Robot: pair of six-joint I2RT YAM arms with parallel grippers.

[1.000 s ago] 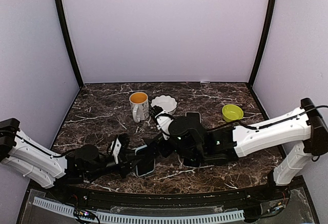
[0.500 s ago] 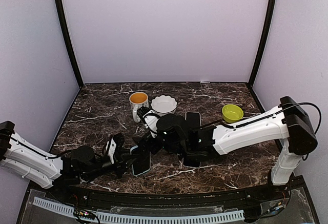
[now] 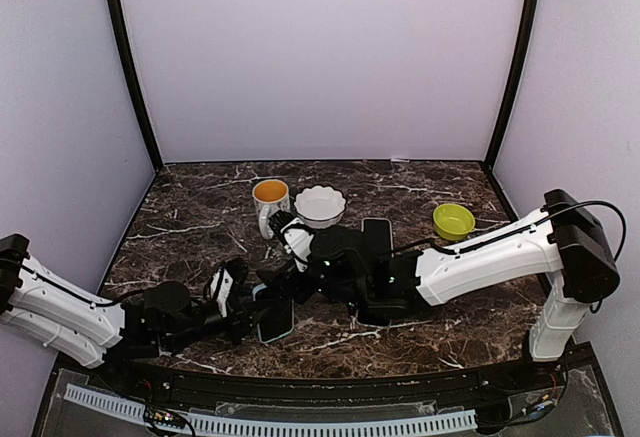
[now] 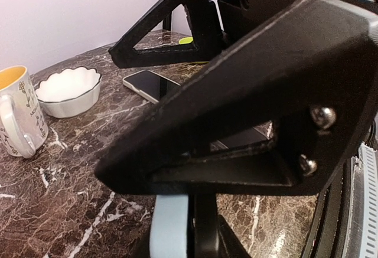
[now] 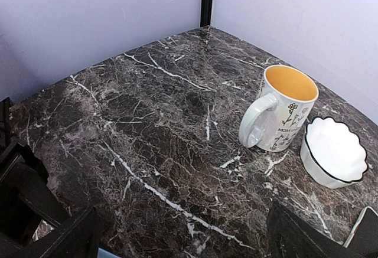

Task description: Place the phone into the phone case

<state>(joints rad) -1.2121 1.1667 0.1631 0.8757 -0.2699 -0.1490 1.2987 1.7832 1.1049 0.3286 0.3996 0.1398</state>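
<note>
Next, my right gripper moves back and grabs the phone case's free side across from my left gripper, because my right gripper is across the phone case's top edge.
My left gripper is shut on a light-blue phone case low over the table's front centre. In the top view the case shows a dark face inside its pale rim; I cannot tell whether a phone is seated in it. In the left wrist view the case's blue edge stands upright at my left gripper, with a black part pressed beside it. My right gripper is open just behind the case, its fingers spread wide. A dark phone lies flat on the table behind it, and shows in the left wrist view.
A white mug with a yellow inside and a white scalloped bowl stand behind the grippers. A small green bowl sits at the right. The right gripper's black fingers fill most of the left wrist view.
Both grippers and the case have shifted a little to the left over the last second. The right arm's wrist has swung left with them. The left gripper has kept its hold.
</note>
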